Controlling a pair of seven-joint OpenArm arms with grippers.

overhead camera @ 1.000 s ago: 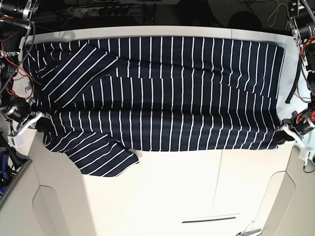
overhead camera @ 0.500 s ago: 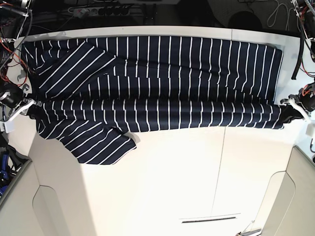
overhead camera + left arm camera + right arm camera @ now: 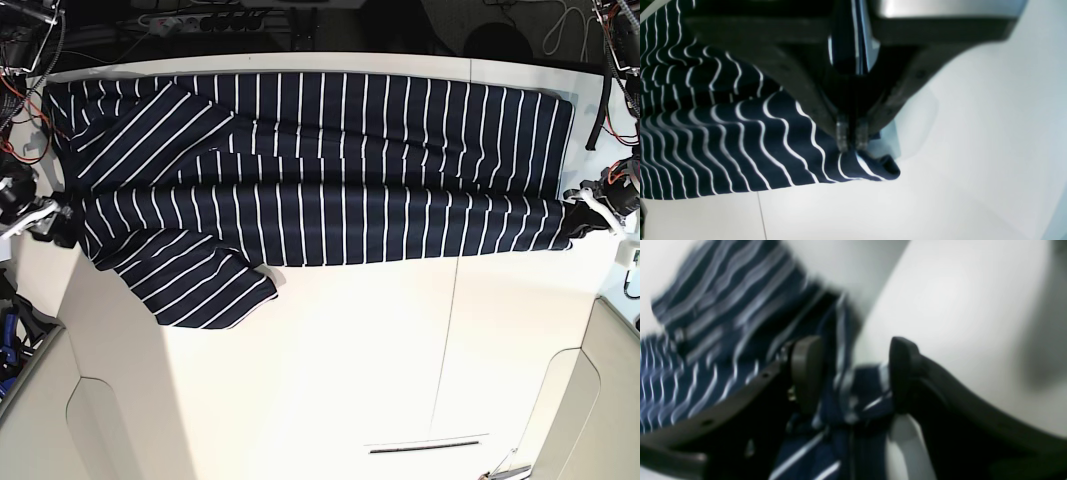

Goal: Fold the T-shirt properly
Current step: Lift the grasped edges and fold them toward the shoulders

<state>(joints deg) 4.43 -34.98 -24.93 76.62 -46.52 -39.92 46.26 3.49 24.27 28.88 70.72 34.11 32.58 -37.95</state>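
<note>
The sleeve [image 3: 192, 272] has its loose end [image 3: 222, 308] sticking out toward the front, so I expect it to follow along and lie across the T-shirt's body when the robot folds the T-shirt's edge back.
The T-shirt [image 3: 320, 160], dark navy with thin white stripes, lies stretched across the far half of the white table [image 3: 350, 360]. Its front edge is folded back over the body, and one sleeve [image 3: 200, 290] sticks out toward the front at the left. My left gripper [image 3: 583, 212] is at the shirt's right end. In the left wrist view that gripper [image 3: 851, 138] is shut on a corner of the T-shirt [image 3: 723, 140]. My right gripper [image 3: 52, 215] is at the left end. In the blurred right wrist view the right gripper [image 3: 855, 350] has its jaws apart, with striped T-shirt [image 3: 723, 323] fabric lying loose between them.
Cables and arm hardware [image 3: 20, 60] crowd the left and right table edges. A power strip [image 3: 200, 20] lies behind the back edge. A seam [image 3: 450, 330] runs down the tabletop, and a narrow slot [image 3: 425, 446] sits near the front.
Both grippers carried the shirt's front edge toward the back, folding it over the body. The right gripper's jaws have come apart; the left stays shut.
</note>
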